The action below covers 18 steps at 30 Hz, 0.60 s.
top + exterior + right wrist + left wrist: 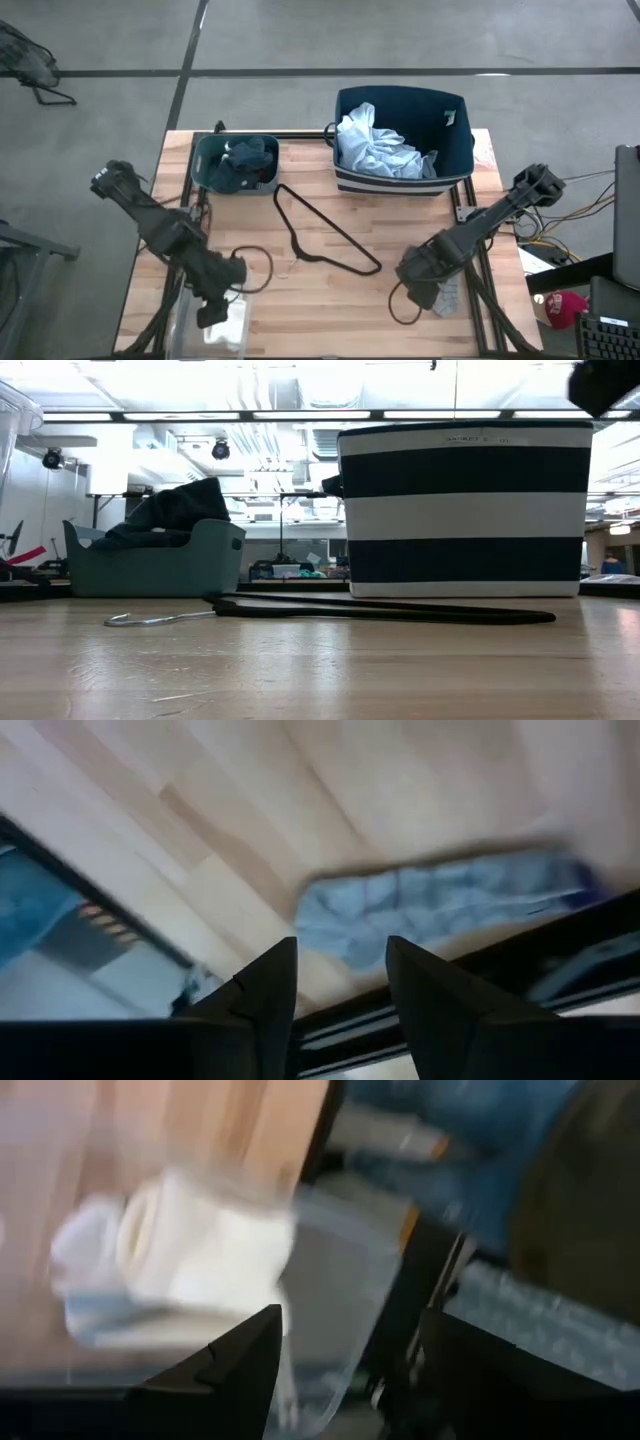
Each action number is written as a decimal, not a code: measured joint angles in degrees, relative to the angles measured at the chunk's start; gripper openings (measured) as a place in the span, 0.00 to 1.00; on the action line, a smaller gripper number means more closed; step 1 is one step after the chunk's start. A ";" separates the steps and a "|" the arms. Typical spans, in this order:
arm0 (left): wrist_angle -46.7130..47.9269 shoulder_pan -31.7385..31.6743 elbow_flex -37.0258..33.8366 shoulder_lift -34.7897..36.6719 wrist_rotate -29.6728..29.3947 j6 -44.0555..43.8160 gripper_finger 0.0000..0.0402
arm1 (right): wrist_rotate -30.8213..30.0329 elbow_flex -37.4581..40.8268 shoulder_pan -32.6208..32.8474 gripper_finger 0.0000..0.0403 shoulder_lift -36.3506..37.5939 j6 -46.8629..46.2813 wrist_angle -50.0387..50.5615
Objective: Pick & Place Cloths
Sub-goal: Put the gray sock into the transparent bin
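I expect the grey-blue sock to fold at the pinch, both ends spreading apart, when I lift it, since it lies thin with soft wrinkles.
My left gripper is open above a clear container at the table's near left corner. White socks lie in it, just ahead of the fingers. My right gripper is open and hovers near the table's near right edge. A grey-blue sock lies flat on the wood there, just beyond the fingertips. Dark garments fill the teal bin. Pale blue cloth is piled in the navy striped bin.
A thin black wire hanger lies flat mid-table between the arms. The two bins stand along the far edge, with the teal bin left of the striped one. Black cables loop beside the left arm. Bare wood shows in the near middle.
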State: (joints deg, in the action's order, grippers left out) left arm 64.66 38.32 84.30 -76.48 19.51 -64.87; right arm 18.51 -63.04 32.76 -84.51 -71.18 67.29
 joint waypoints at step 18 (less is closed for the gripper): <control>-8.69 -0.04 19.99 0.39 -36.77 16.74 0.60 | 6.01 21.71 2.53 0.36 1.83 -10.99 -15.15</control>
State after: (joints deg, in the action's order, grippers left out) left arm 55.97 38.28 104.29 -76.09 -17.27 -48.13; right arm 24.52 -41.34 35.29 -82.67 -82.17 52.13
